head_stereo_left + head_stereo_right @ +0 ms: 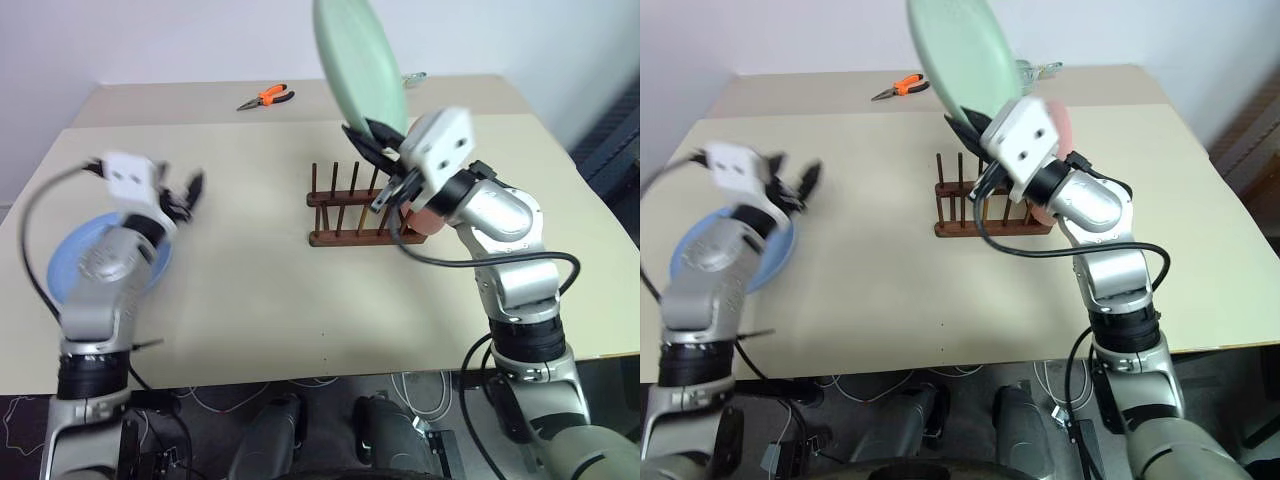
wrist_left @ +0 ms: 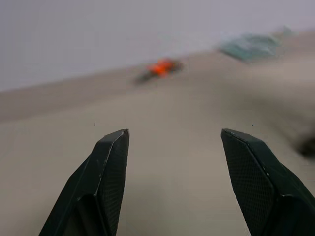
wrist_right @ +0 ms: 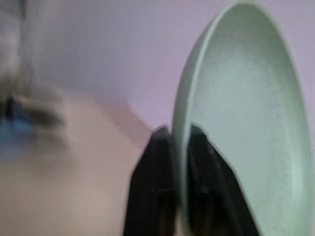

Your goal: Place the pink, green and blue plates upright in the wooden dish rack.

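Observation:
My right gripper should first stand the green plate in the dish rack (image 1: 352,237) and then take the blue plate (image 1: 72,262) from my left gripper, because the blue plate is far from the rack.
My right gripper (image 1: 372,137) is shut on the lower rim of the green plate (image 1: 358,60) and holds it tilted, high above the wooden dish rack (image 1: 345,206). In the right wrist view the fingers (image 3: 160,147) pinch the plate's edge (image 3: 246,108). A pink plate (image 1: 1062,126) shows at the rack's right end, mostly hidden behind my right wrist. The blue plate (image 1: 68,268) lies flat on the table at the left. My left gripper (image 1: 190,190) hovers open and empty just above its far edge, its fingers (image 2: 110,162) well apart.
Orange-handled pliers (image 1: 265,97) lie at the back of the table (image 1: 250,300). A small greenish object (image 1: 413,78) sits behind the raised plate. The table's front edge runs close to me.

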`<act>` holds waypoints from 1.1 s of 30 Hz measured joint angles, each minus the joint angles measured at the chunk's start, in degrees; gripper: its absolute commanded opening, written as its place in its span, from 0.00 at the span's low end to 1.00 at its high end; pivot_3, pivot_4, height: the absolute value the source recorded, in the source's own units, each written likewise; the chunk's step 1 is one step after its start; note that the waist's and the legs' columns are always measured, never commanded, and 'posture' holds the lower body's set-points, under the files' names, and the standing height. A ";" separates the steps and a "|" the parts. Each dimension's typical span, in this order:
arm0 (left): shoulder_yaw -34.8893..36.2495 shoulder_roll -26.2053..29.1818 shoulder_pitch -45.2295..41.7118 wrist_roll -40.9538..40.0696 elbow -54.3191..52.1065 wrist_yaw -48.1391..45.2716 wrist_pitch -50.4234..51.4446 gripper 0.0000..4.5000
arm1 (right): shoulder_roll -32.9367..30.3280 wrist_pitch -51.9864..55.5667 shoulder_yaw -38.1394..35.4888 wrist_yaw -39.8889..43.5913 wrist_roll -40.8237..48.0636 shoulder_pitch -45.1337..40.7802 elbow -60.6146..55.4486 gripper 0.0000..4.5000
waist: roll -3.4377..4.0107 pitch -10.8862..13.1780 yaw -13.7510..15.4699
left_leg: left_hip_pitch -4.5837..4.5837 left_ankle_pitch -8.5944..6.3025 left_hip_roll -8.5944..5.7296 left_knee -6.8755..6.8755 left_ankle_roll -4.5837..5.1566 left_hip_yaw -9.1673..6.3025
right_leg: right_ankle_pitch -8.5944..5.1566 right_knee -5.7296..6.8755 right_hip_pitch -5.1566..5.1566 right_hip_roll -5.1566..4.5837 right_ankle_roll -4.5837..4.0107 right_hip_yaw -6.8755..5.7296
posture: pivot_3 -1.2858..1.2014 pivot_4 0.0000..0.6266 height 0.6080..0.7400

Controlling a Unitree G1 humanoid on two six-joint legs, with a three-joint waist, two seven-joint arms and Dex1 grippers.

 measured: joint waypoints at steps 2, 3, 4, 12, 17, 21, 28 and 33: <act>-2.97 -1.61 2.83 0.13 -1.23 -3.14 -1.88 0.67 | 3.98 7.22 -3.18 -4.03 8.32 1.86 -2.97 0.00 | 0.03 0.02 -0.10 | 0.00 -0.05 0.00 -0.01 0.01 0.00 | 0.00 0.00 -0.02 -0.01 -0.01 0.03 | 0.52 0.24 1.00; -4.68 -2.12 4.10 0.13 -2.25 -5.20 -2.88 0.67 | 5.50 10.52 -4.46 -6.51 11.94 2.89 -3.86 0.00 | 0.04 0.01 -0.14 | 0.00 -0.05 0.00 -0.04 0.00 0.01 | 0.00 0.01 -0.03 -0.01 -0.01 0.04 | 0.52 0.24 1.00; -6.13 -2.48 5.32 0.12 -3.38 -7.03 -3.55 0.67 | 6.62 13.01 -5.42 -8.54 14.66 3.89 -4.44 0.00 | 0.05 0.01 -0.20 | 0.01 -0.05 0.01 -0.04 0.00 0.01 | 0.00 0.01 -0.04 -0.01 -0.02 0.04 | 0.52 0.24 1.00; -9.89 -3.85 7.42 -0.20 -7.45 -13.45 -4.14 0.67 | 7.92 19.02 -8.29 -16.60 23.32 5.44 -5.02 0.00 | 0.18 -0.01 -0.51 | 0.01 0.03 0.01 -0.06 0.12 0.04 | 0.01 0.04 -0.10 0.02 -0.03 0.05 | 0.52 0.24 1.00; -9.89 -4.22 7.79 -0.45 -7.92 -14.62 -3.51 0.67 | 7.70 19.98 -9.21 -18.41 25.75 5.78 -3.00 0.00 | 0.19 -0.01 -0.51 | 0.01 0.04 0.01 -0.05 0.14 0.04 | 0.01 0.04 -0.10 0.02 -0.03 0.05 | 0.52 0.24 1.00; -9.95 -3.98 9.26 -1.53 -10.16 -16.73 -2.27 0.67 | 7.05 21.52 -10.66 -19.66 27.62 5.71 0.18 0.00 | 0.18 -0.01 -0.51 | 0.01 0.04 0.02 -0.06 0.15 0.04 | 0.01 0.03 -0.09 0.02 -0.03 0.05 | 0.52 0.24 1.00; -11.14 -2.93 9.84 -1.58 -12.08 -18.94 -1.17 0.69 | 4.92 23.02 -11.17 -20.30 28.99 4.91 3.99 0.58 | 0.21 0.00 -0.51 | 0.01 0.04 0.02 -0.06 0.15 0.05 | 0.01 0.02 -0.09 0.02 -0.03 0.05 | 0.52 0.24 1.00; -11.16 -2.90 10.02 -1.17 -12.09 -19.40 -1.15 0.69 | 1.83 20.71 -8.15 -19.03 23.95 3.56 4.01 0.80 | 0.22 0.00 -0.51 | 0.01 0.04 0.02 -0.06 0.15 0.05 | 0.01 0.02 -0.09 0.02 -0.03 0.05 | 0.52 0.24 1.00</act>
